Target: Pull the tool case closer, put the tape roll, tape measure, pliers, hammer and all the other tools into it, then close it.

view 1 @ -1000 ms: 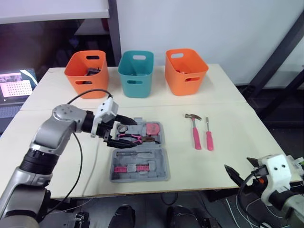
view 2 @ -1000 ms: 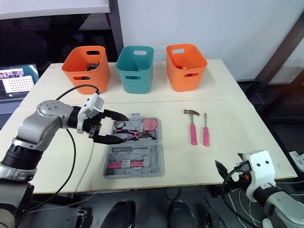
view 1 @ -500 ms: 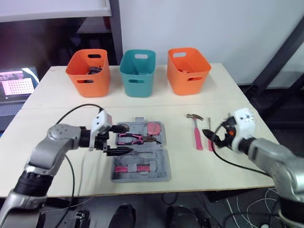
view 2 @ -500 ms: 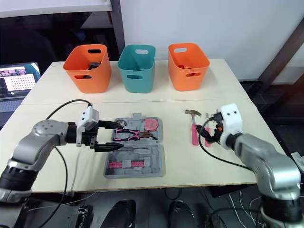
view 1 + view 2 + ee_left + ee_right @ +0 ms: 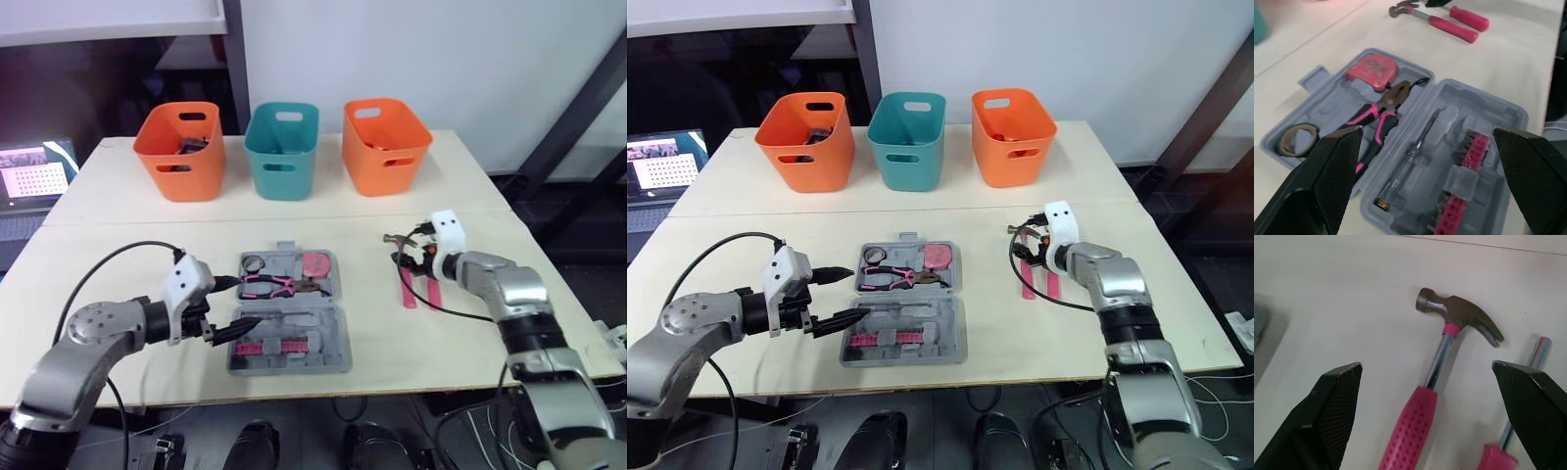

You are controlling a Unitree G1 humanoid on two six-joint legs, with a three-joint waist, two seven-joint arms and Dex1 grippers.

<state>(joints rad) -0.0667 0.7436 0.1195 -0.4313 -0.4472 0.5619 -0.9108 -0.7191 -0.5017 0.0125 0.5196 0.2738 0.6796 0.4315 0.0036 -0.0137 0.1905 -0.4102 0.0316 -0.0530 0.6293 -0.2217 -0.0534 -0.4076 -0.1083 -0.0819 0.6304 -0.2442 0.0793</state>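
I see an empty strip (image 5: pixel 278 332) between the pink bit holders and the thin tester, so the hammer (image 5: pixel 408 289) should fit there lengthwise when I lower it in.
The grey tool case (image 5: pixel 333 294) lies open at the table's middle. Its far half holds a tape roll (image 5: pixel 253 263), pink-handled pliers (image 5: pixel 272 286) and a pink tape measure (image 5: pixel 315 265). Pink bit holders (image 5: pixel 1469 152) and a thin tester (image 5: pixel 1415 147) sit in the near half. My left gripper (image 5: pixel 245 302) is open at the case's left edge, holding nothing. A pink-handled hammer (image 5: pixel 404 279) and a pink screwdriver (image 5: pixel 432 289) lie right of the case. My right gripper (image 5: pixel 1426 364) hovers open just above the hammer's shaft, near its head (image 5: pixel 1459 316).
Two orange bins (image 5: pixel 179 149) (image 5: pixel 386 145) and a teal bin (image 5: pixel 281 152) stand in a row at the back of the table. A lit screen (image 5: pixel 34 176) sits off the table's left. The table's right edge (image 5: pixel 549 284) runs close behind my right arm.
My left gripper drew back from over the case's far half to its left front. My right arm came down from near the front right corner and reached in over the hammer.
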